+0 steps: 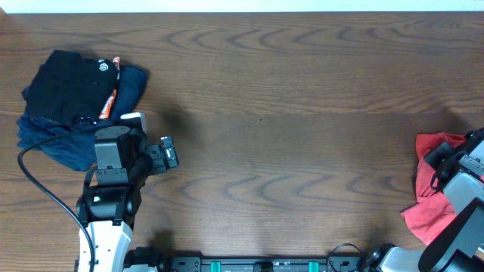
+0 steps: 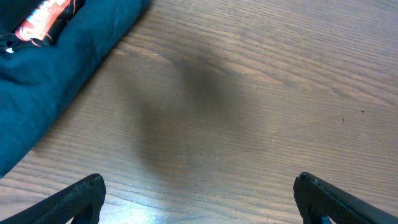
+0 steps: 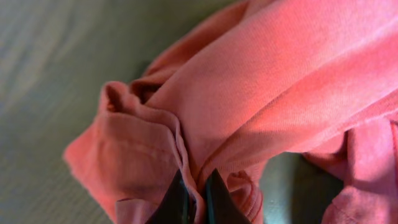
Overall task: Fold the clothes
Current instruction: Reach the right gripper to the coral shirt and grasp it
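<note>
The coral-red T-shirt (image 1: 428,217) lies crumpled out of my left gripper's reach. Next, my right gripper pulls it to the table's middle (image 1: 306,117) so that my left gripper can spread it.
The coral-red T-shirt (image 1: 429,187) lies crumpled at the table's right edge; its print is hidden. In the right wrist view it fills much of the frame (image 3: 267,93), with bare table at the left. My right gripper (image 3: 196,186) is shut on a fold of the shirt's cloth, seen in the overhead view at the right edge (image 1: 446,162). My left gripper (image 2: 199,193) is open and empty above bare wood, near the left side of the table (image 1: 162,155).
A black folded garment (image 1: 72,87) lies on a navy-blue folded garment (image 1: 53,140) at the back left; the blue one also shows in the left wrist view (image 2: 50,68). The wooden table (image 1: 287,113) stretches between the arms.
</note>
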### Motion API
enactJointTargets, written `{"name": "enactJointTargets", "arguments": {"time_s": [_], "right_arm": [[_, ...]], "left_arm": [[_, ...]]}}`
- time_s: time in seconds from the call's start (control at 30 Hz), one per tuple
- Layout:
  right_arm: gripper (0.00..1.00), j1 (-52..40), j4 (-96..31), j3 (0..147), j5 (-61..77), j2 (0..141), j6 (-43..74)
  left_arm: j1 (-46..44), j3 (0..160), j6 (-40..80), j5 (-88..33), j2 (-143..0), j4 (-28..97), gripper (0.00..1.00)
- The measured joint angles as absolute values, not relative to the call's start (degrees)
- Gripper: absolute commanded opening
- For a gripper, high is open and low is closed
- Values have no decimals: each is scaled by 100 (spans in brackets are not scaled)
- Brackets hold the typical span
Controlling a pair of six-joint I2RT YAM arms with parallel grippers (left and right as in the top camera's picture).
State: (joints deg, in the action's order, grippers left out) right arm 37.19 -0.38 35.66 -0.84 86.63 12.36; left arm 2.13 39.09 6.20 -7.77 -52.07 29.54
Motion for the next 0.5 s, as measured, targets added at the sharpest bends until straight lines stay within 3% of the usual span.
{"name": "enactJointTargets", "arguments": {"time_s": [0.13, 0.2, 0.37, 0.5], "right_arm": [[35, 3721, -137, 3568, 38, 8423, 1203], [41, 3721, -261, 3575, 69, 8355, 1190], [41, 3721, -561, 3577, 67, 8300, 1155], [27, 3721, -620, 3577, 62, 8221, 1140]], "left_arm": [[213, 3909, 620, -777, -5207, 2954, 98], [213, 3909, 620, -777, -5207, 2954, 98], [213, 3909, 620, -777, -5207, 2954, 98], [213, 3909, 620, -777, -5207, 2954, 98]]}}
